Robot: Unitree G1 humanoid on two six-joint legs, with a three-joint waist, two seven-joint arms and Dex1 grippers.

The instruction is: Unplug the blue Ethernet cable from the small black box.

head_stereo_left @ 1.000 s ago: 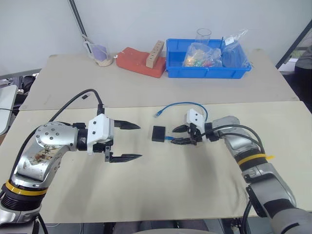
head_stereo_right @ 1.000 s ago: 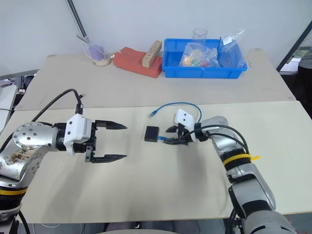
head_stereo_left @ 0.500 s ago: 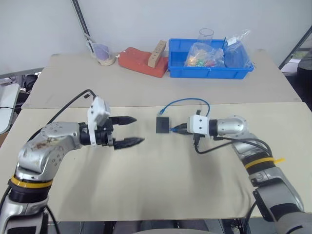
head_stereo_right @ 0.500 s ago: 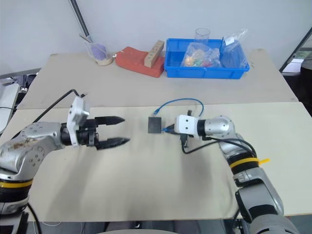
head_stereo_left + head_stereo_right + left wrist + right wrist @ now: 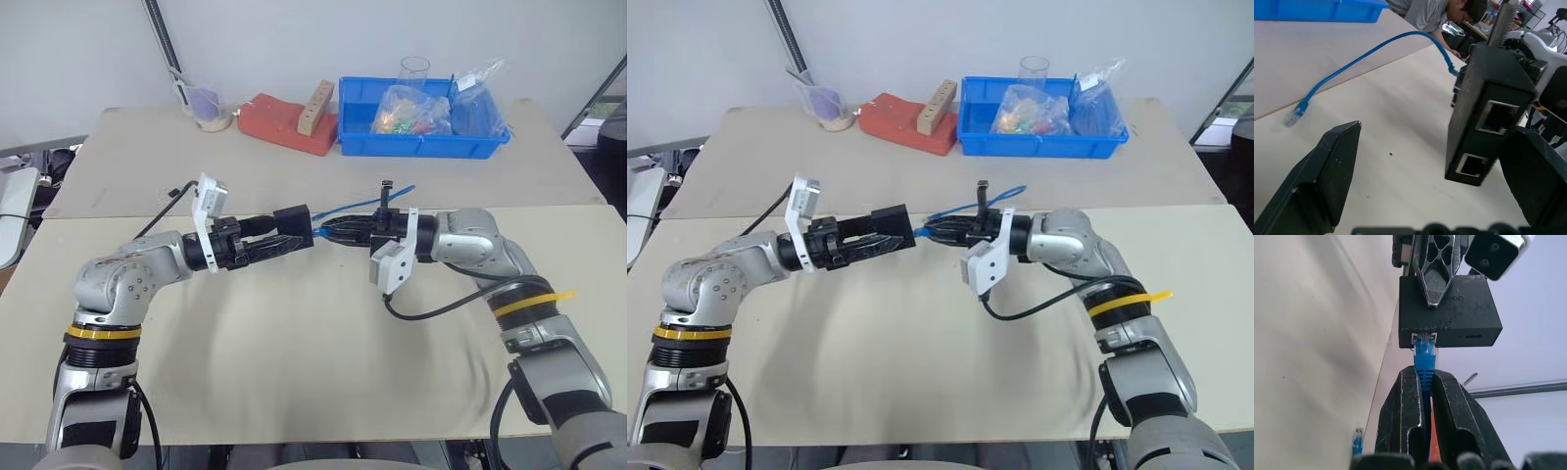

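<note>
The blue Ethernet cable is held just behind its plug (image 5: 321,232). It's too early to pull them apart, as my left gripper is still open around the small black box (image 5: 293,225) and needs to close on it first.
The small black box (image 5: 293,216) hangs above the table, with the blue Ethernet cable (image 5: 1424,357) plugged into one side. My right gripper (image 5: 327,231) is shut on the cable just behind its plug. The rest of the cable (image 5: 1366,56) arcs back over the table to its loose end. My left gripper (image 5: 299,228) comes in from the left and is open, with its fingers (image 5: 1327,171) wide on either side of the box (image 5: 1484,112). The box sits close to one finger; I cannot tell if they touch. Two empty ports show on the box's near face.
At the back of the far table stand a blue bin (image 5: 421,149) with plastic bags, a red block (image 5: 284,125) with a wooden piece on it, and a cup (image 5: 206,110). A person (image 5: 1435,12) leans beyond the table in the left wrist view.
My right gripper shut on the cable by the plug, rolled over and lifted the box off the table. My left gripper moved right and now has its fingers on either side of the box.
</note>
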